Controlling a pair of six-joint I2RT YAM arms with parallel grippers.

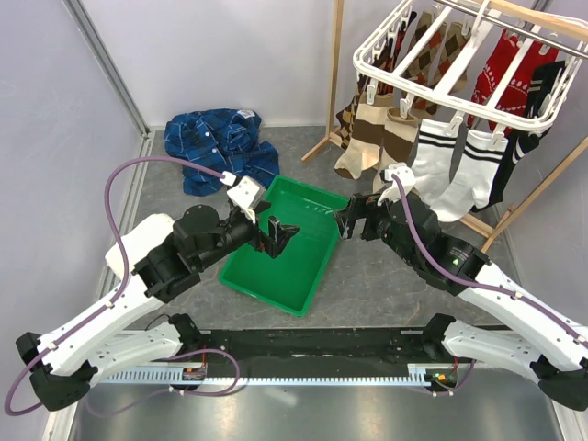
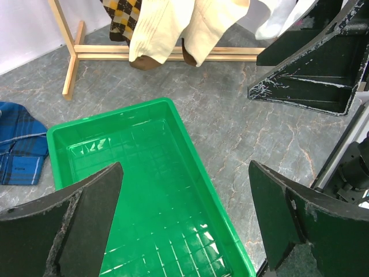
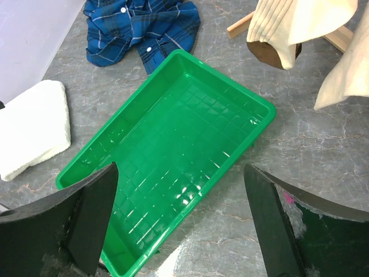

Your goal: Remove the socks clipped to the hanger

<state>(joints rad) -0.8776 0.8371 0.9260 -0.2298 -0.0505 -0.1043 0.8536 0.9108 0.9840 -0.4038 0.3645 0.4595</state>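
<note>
The tan-and-brown sock (image 1: 399, 142) is hanging from a white clip (image 1: 406, 106), so when I hold the sock and squeeze the clip open, its cuff will come out of the clip and the sock can go into the green tray.
The white grid hanger (image 1: 459, 66) hangs at the top right, and several socks are clipped under it: tan-and-brown (image 1: 367, 138), white with black stripes (image 1: 450, 170), black (image 1: 519, 152), argyle (image 1: 432, 41) and red (image 1: 505, 69). My left gripper (image 1: 280, 237) is open and empty over the green tray (image 1: 241, 268). My right gripper (image 1: 349, 220) is open and empty by the tray's right rim, below the tan socks. The left wrist view shows the gripper (image 2: 184, 173) above the tray (image 2: 86, 130), with cream sock toes (image 2: 173, 29) beyond. The right wrist view shows the gripper (image 3: 180, 170) over the tray's edge (image 3: 230, 92) and sock toes (image 3: 288, 29).
A blue plaid shirt (image 1: 216, 147) lies crumpled at the back left beyond the tray. The wooden stand (image 1: 326, 110) carries the hanger, and its base rails (image 2: 75, 52) lie on the grey table. Grey walls close the left and back sides.
</note>
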